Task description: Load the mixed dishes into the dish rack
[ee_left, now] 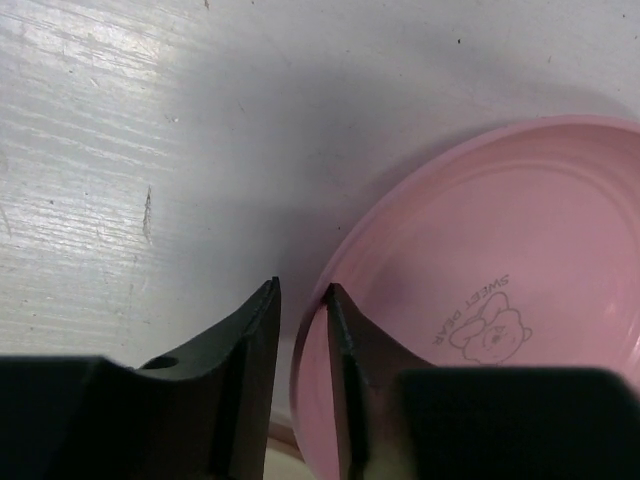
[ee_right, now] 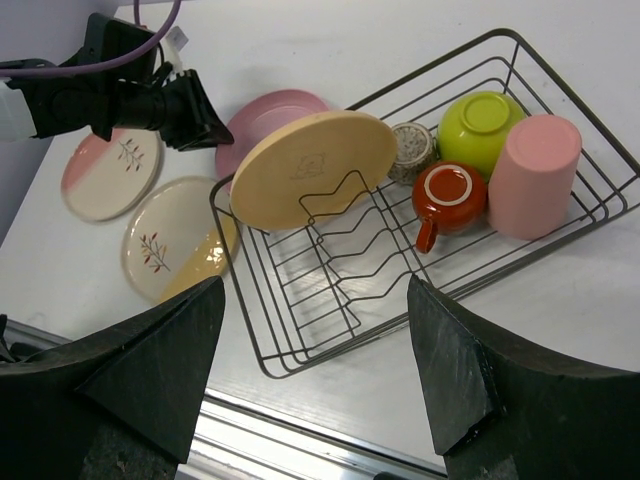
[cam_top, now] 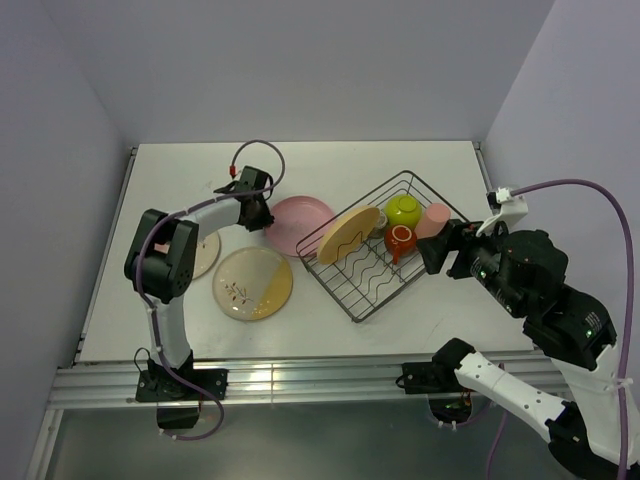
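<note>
Next, I lift the pink plate (cam_top: 297, 222) with my left gripper and take its opposite rim (cam_top: 331, 212) with my right gripper to turn it upright, because the plate lies flat beside the dish rack.
The pink plate (cam_top: 300, 222) (ee_left: 500, 250) lies on the table left of the dish rack (cam_top: 375, 278). My left gripper (cam_top: 262, 215) (ee_left: 302, 290) straddles its left rim with the jaws narrow. One finger is inside the plate, the other outside, with a slit of table showing beside the rim. A cream-tan plate (ee_right: 315, 165) stands tilted in the rack. Behind it sit a small grey cup (ee_right: 408, 152), a lime-green bowl (ee_right: 480, 130), a red-brown mug (ee_right: 448, 195) and a salmon cup (ee_right: 532, 175). My right gripper (ee_right: 315, 370) (cam_top: 432, 255) hangs open and holds nothing, right of the rack.
A cream-yellow twig plate (cam_top: 253, 282) and a pink-cream twig plate (ee_right: 108, 175) lie flat on the table left of the rack, near the left arm. The table's metal front rail (cam_top: 300, 380) runs along the near edge. Walls close in the back and sides.
</note>
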